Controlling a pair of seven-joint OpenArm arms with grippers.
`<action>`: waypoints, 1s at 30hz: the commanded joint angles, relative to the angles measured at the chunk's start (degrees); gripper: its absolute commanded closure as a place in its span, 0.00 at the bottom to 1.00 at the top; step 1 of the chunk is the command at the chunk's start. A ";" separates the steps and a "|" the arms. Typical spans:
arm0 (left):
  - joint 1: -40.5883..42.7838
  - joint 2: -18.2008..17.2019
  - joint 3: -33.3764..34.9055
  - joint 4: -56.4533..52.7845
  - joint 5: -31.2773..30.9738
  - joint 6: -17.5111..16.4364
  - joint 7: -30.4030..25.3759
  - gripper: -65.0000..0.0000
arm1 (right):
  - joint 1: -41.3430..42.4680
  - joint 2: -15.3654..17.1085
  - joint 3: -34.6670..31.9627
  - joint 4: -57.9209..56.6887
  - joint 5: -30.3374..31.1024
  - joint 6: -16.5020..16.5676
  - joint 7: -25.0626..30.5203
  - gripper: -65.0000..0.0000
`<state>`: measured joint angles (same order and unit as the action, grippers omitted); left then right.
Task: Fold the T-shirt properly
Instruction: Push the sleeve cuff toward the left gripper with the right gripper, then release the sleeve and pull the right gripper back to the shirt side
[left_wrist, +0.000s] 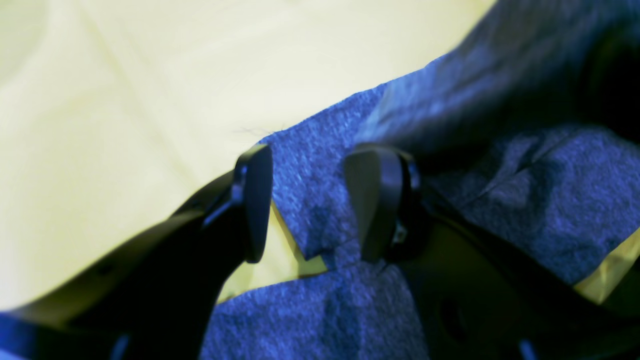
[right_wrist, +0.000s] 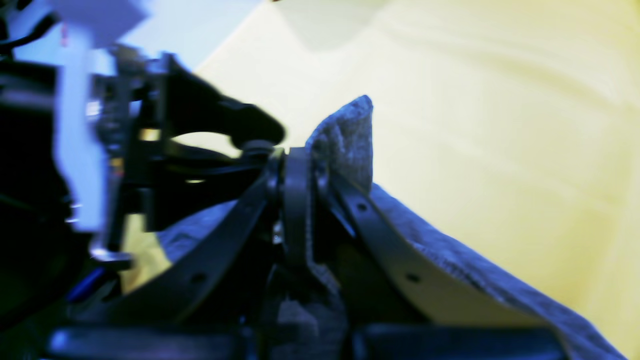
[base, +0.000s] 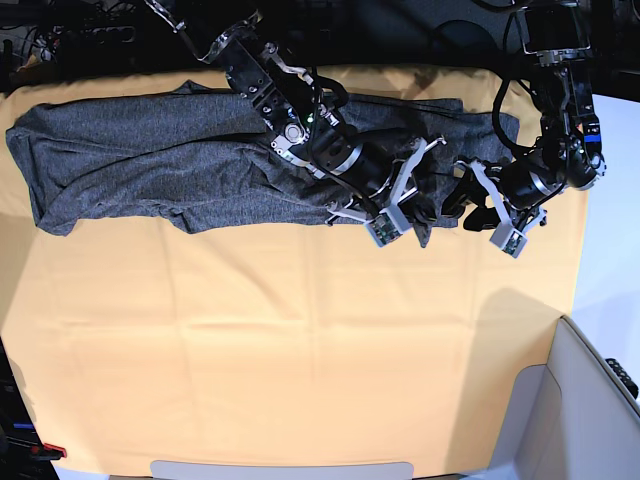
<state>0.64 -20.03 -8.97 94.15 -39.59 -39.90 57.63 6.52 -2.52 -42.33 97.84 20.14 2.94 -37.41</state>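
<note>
My right gripper should keep pulling the fold back until it lies over the T-shirt (base: 436, 182), because the fold pokes (base: 424, 233) out past the T-shirt's front edge and the T-shirt lies spread out behind.
The dark grey T-shirt (base: 150, 160) lies stretched in a long band across the far side of the yellow-orange table cloth (base: 300, 340). My right gripper (right_wrist: 301, 162) is shut on a fold of the shirt (right_wrist: 350, 135), which sticks up past its fingertips. In the base view it (base: 425, 200) sits at the shirt's right part, near the front edge. My left gripper (left_wrist: 315, 157) is open, with nothing between its fingers; a corner of the shirt's edge (left_wrist: 310, 200) lies on the table below. In the base view it (base: 463, 203) is just right of the right gripper.
A grey-white bin wall (base: 585, 400) stands at the front right corner. A pale strip (base: 280, 468) runs along the front edge. Cables and dark gear line the back edge. The other arm's black linkage (right_wrist: 200, 115) shows close by in the right wrist view.
</note>
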 joint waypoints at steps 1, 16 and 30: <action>-0.86 -1.02 -0.57 0.93 -0.89 -0.10 -2.20 0.59 | 0.99 -0.77 -0.62 0.22 0.39 0.18 1.76 1.00; -0.86 -1.20 -4.17 0.93 -0.89 -0.10 -5.27 0.59 | 2.31 -2.79 -4.40 -9.89 0.30 0.18 2.02 1.00; -0.86 -1.20 -4.26 0.93 -0.89 -0.10 -5.36 0.59 | 3.72 -6.48 -4.49 -18.33 0.30 0.53 -1.05 0.88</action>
<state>0.62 -20.36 -12.86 94.15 -39.57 -39.92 53.76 8.99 -7.68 -46.85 78.48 20.01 3.16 -40.21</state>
